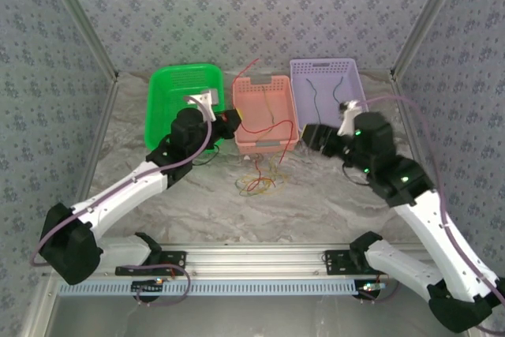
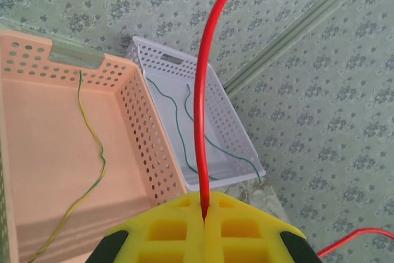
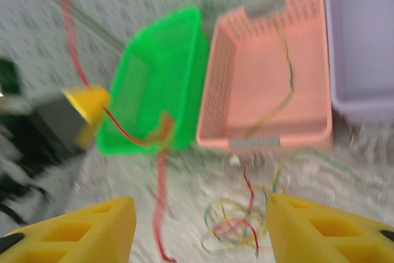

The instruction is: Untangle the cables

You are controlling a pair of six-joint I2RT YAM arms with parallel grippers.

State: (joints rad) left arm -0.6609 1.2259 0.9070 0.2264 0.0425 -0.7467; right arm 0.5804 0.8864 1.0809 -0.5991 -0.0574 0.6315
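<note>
The red cable (image 1: 264,129) keeps a sharp bend in midair (image 1: 290,122), so it will stay crooked that way when the robot carries it into the green basket.
My left gripper (image 2: 204,209) is shut on a red cable (image 2: 199,109) that rises straight out of its yellow jaws. From above, the left gripper (image 1: 230,121) hovers between the green and pink baskets, and the red cable (image 1: 246,71) arcs up over the pink basket's back rim. A loose tangle of red, yellow and green cables (image 1: 259,183) lies on the table in front of the pink basket. My right gripper (image 3: 200,229) is open above the tangle (image 3: 241,226), nothing between its fingers; this view is blurred. From above, the right gripper (image 1: 310,136) is beside the pink basket.
Three baskets stand in a row at the back: green (image 1: 183,88), pink (image 1: 272,136) holding a yellow-green wire (image 2: 92,146), lilac (image 1: 352,84) holding two teal wires (image 2: 178,127). Patterned walls close in the table on three sides.
</note>
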